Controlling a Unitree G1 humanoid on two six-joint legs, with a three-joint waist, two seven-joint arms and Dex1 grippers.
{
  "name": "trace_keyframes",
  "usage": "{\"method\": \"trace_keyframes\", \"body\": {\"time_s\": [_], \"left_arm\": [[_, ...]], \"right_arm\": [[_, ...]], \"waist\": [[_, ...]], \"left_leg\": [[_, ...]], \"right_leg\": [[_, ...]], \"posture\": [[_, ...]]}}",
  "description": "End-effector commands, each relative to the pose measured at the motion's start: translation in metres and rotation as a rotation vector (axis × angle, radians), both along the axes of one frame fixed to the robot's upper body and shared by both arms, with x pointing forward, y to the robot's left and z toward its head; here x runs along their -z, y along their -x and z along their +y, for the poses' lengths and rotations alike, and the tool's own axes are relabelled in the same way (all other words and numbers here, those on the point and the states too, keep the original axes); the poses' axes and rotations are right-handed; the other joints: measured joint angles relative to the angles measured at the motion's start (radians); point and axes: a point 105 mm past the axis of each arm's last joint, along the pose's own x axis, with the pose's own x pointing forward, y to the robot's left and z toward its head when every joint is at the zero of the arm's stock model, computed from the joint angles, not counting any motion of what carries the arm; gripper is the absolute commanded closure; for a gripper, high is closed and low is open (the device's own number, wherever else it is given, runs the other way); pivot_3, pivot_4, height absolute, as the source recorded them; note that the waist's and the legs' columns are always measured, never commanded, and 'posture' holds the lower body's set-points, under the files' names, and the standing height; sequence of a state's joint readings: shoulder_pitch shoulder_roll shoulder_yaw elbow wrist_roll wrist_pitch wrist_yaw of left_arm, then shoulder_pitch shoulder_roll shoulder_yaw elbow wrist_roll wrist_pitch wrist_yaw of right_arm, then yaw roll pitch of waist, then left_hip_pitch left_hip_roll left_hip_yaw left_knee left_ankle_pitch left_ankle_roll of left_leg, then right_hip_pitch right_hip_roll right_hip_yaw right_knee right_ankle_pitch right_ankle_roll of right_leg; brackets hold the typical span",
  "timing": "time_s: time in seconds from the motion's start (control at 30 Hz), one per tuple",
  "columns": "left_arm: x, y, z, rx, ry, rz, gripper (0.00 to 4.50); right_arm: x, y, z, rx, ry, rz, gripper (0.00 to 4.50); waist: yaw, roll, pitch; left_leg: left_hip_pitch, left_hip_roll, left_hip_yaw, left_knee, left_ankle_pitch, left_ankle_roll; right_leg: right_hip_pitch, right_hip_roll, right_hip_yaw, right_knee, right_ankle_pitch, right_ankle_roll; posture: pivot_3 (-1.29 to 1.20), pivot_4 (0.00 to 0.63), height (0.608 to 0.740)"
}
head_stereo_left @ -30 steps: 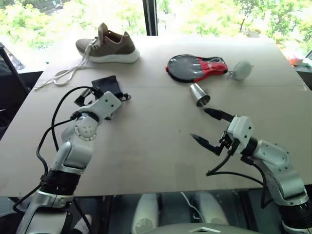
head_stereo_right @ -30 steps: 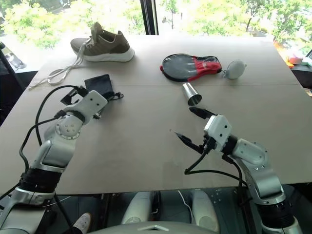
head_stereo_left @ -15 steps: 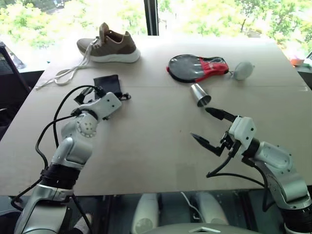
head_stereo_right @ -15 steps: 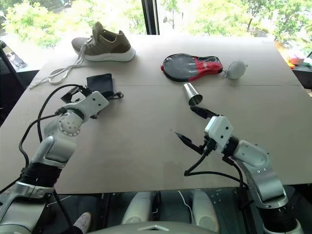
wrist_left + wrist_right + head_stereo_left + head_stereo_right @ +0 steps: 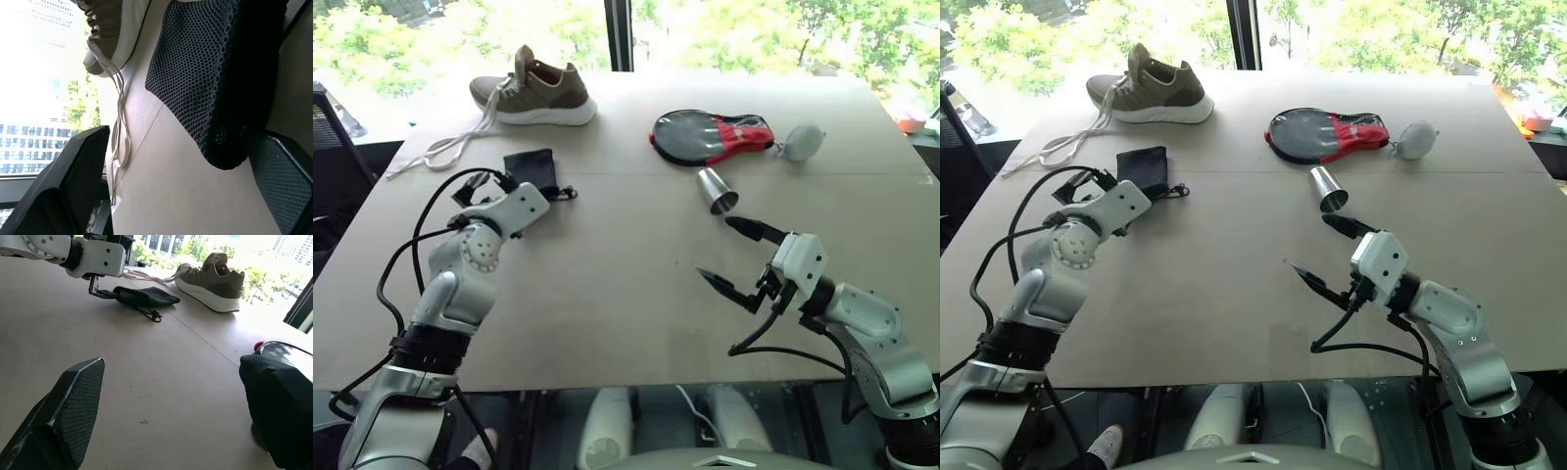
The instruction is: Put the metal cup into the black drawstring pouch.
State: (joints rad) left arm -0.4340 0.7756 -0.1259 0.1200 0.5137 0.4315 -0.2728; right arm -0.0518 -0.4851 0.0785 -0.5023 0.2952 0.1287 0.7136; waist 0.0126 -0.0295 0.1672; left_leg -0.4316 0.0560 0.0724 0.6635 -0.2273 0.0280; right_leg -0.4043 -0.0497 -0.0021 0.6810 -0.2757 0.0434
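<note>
The black pouch's near edge (image 5: 222, 155) is between my left gripper's open fingers, so I should keep moving in until the mesh fabric (image 5: 200, 105) is deep enough between them to pinch.
The metal cup (image 5: 716, 190) lies on its side on the table, right of centre. My right gripper (image 5: 715, 248) hovers open and empty just in front of it, its far fingertip a short way from the cup. The black drawstring pouch (image 5: 530, 168) lies flat at the left, its cord (image 5: 564, 193) trailing to the right. My left gripper (image 5: 178, 137) is open at the pouch's near edge, and the mesh fabric (image 5: 220, 73) hangs between its fingers. From the right wrist, one left finger (image 5: 98, 291) looks to be touching the pouch (image 5: 144, 296).
A tan shoe (image 5: 533, 93) with long loose laces (image 5: 440, 152) sits at the back left. A black-and-red oval zipped case (image 5: 710, 137) and a pale grey ball (image 5: 800, 142) lie behind the cup. A dark chair (image 5: 328, 127) stands off the table's left edge.
My left hand has edged a little to the left along the pouch's near edge and rolled slightly. The right arm and cup have kept still; the pouch has turned slightly.
</note>
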Motion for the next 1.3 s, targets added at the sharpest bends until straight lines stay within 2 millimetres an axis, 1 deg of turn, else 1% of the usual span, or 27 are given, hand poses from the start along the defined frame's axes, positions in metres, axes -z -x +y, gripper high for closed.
{"method": "trace_keyframes", "body": {"time_s": [0.03,0.23,0.47,0.5,0.53,0.7,0.77,0.8,0.87,0.97,1.0,1.07,1.1,1.13,1.17,1.2,1.3], "left_arm": [[-0.010,-0.009,0.001,0.004,-0.040,-0.049,0.03],[-0.011,-0.025,-0.007,0.063,-0.052,-0.053,0.03],[-0.008,-0.032,-0.012,0.117,-0.045,-0.015,0.03],[-0.007,-0.033,-0.012,0.119,-0.032,-0.004,0.57],[-0.004,-0.033,-0.012,0.124,-0.011,0.013,0.78],[0.013,-0.031,-0.022,0.194,0.202,0.150,3.31],[0.015,-0.029,-0.024,0.204,0.299,0.183,4.31],[0.016,-0.029,-0.025,0.191,0.397,0.212,4.45],[0.012,-0.026,-0.031,0.177,0.579,0.264,4.45],[0.008,-0.020,-0.041,0.140,0.796,0.335,4.45],[0.007,-0.017,-0.045,0.119,0.853,0.360,4.45],[0.002,-0.011,-0.059,0.107,0.978,0.401,4.45],[0.000,-0.007,-0.067,0.094,1.038,0.425,4.45],[-0.002,-0.003,-0.074,0.083,1.082,0.444,4.45],[-0.002,0.000,-0.080,0.062,1.113,0.458,4.45],[-0.003,0.002,-0.085,0.046,1.135,0.465,4.45],[-0.001,0.008,-0.103,0.018,1.167,0.482,4.45]], "right_arm": [[-0.012,0.005,0.002,-0.013,-0.012,-0.045,0.02],[-0.012,0.006,0.001,-0.007,-0.011,-0.045,0.02],[-0.012,0.006,0.001,0.009,-0.013,-0.047,0.02],[-0.012,0.006,0.001,0.011,-0.013,-0.046,0.00],[-0.012,0.006,0.001,0.013,-0.014,-0.046,0.00],[-0.011,0.003,0.001,0.033,-0.013,-0.048,0.00],[-0.011,0.001,-0.001,0.047,-0.025,-0.032,0.00],[-0.011,-0.001,-0.001,0.058,-0.023,-0.027,0.00],[-0.011,-0.004,-0.004,0.086,-0.009,-0.031,0.00],[-0.008,-0.008,-0.006,0.120,0.015,-0.017,0.00],[-0.004,-0.010,-0.007,0.137,0.029,0.014,0.00],[0.006,-0.020,-0.015,0.249,0.123,0.066,0.00],[0.009,-0.024,-0.018,0.300,0.124,0.109,0.00],[0.010,-0.027,-0.019,0.322,0.112,0.145,0.00],[0.010,-0.027,-0.017,0.305,0.079,0.195,0.00],[0.010,-0.027,-0.014,0.282,0.049,0.241,0.00],[0.013,-0.032,-0.015,0.307,0.002,0.323,0.00]], "waist": [[0.000,0.000,0.000],[0.001,0.000,0.000],[0.000,0.000,0.000],[0.000,0.000,0.000],[0.001,0.000,0.000],[0.000,0.000,0.000],[0.000,0.000,0.000],[0.000,0.000,0.000],[0.001,0.000,0.000],[0.001,-0.001,0.000],[0.000,-0.001,0.000],[0.001,-0.001,0.000],[0.000,-0.001,0.000],[-0.001,-0.001,0.000],[-0.001,-0.001,0.000],[-0.002,-0.001,0.000],[-0.003,-0.001,0.000]], "left_leg": [[0.000,0.000,0.000,0.000,0.000,0.000],[-0.001,0.000,0.001,0.002,0.000,0.000],[-0.001,0.000,0.001,0.002,0.000,0.000],[-0.001,0.000,0.001,0.002,0.000,0.000],[-0.001,0.000,0.002,0.002,0.000,0.000],[-0.001,0.000,0.002,0.002,0.000,0.000],[-0.001,0.000,0.002,0.003,0.000,0.000],[-0.001,0.000,0.002,0.003,0.000,0.000],[-0.001,0.000,0.002,0.004,0.000,0.000],[-0.001,0.000,0.001,0.006,0.000,0.000],[0.000,0.000,0.001,0.006,0.000,0.000],[-0.001,0.000,0.001,0.007,0.000,0.000],[-0.001,-0.001,0.000,0.007,0.000,0.000],[-0.001,0.000,-0.001,0.007,0.001,-0.001],[0.000,0.000,-0.002,0.007,0.003,-0.004],[0.000,0.000,-0.002,0.007,0.003,-0.004],[0.000,0.000,-0.004,0.007,0.002,-0.004]], "right_leg": [[0.000,0.000,0.000,0.000,0.000,0.000],[0.000,0.000,0.000,0.000,0.000,0.000],[0.000,0.000,0.000,0.001,0.000,0.000],[0.000,0.000,0.000,0.001,0.000,0.000],[0.000,0.000,0.000,0.001,0.000,0.000],[0.000,0.000,-0.001,0.001,0.000,0.000],[0.000,0.000,-0.001,0.001,0.000,0.000],[0.000,0.000,-0.001,0.002,0.000,0.000],[0.001,0.000,-0.001,0.002,0.000,0.000],[0.001,0.000,-0.001,0.004,0.000,0.000],[0.001,0.000,-0.001,0.004,0.000,0.000],[0.001,0.000,-0.001,0.006,0.000,0.000],[0.001,0.000,-0.001,0.007,0.000,0.000],[0.001,0.000,-0.001,0.007,0.000,0.000],[0.001,0.000,-0.001,0.008,0.000,0.000],[0.001,0.000,0.000,0.009,0.000,0.000],[0.000,0.000,0.000,0.011,0.000,0.000]], "posture": [[0.00,0.150,0.740],[0.00,0.150,0.740],[0.00,0.150,0.740],[0.00,0.150,0.740],[0.00,0.150,0.740],[0.00,0.150,0.740],[0.00,0.150,0.740],[0.00,0.150,0.740],[0.00,0.150,0.740],[0.00,0.150,0.740],[0.00,0.150,0.740],[0.00,0.150,0.740],[0.00,0.150,0.740],[0.00,0.150,0.740],[0.00,0.150,0.740],[0.00,0.150,0.740],[0.00,0.150,0.740]]}}
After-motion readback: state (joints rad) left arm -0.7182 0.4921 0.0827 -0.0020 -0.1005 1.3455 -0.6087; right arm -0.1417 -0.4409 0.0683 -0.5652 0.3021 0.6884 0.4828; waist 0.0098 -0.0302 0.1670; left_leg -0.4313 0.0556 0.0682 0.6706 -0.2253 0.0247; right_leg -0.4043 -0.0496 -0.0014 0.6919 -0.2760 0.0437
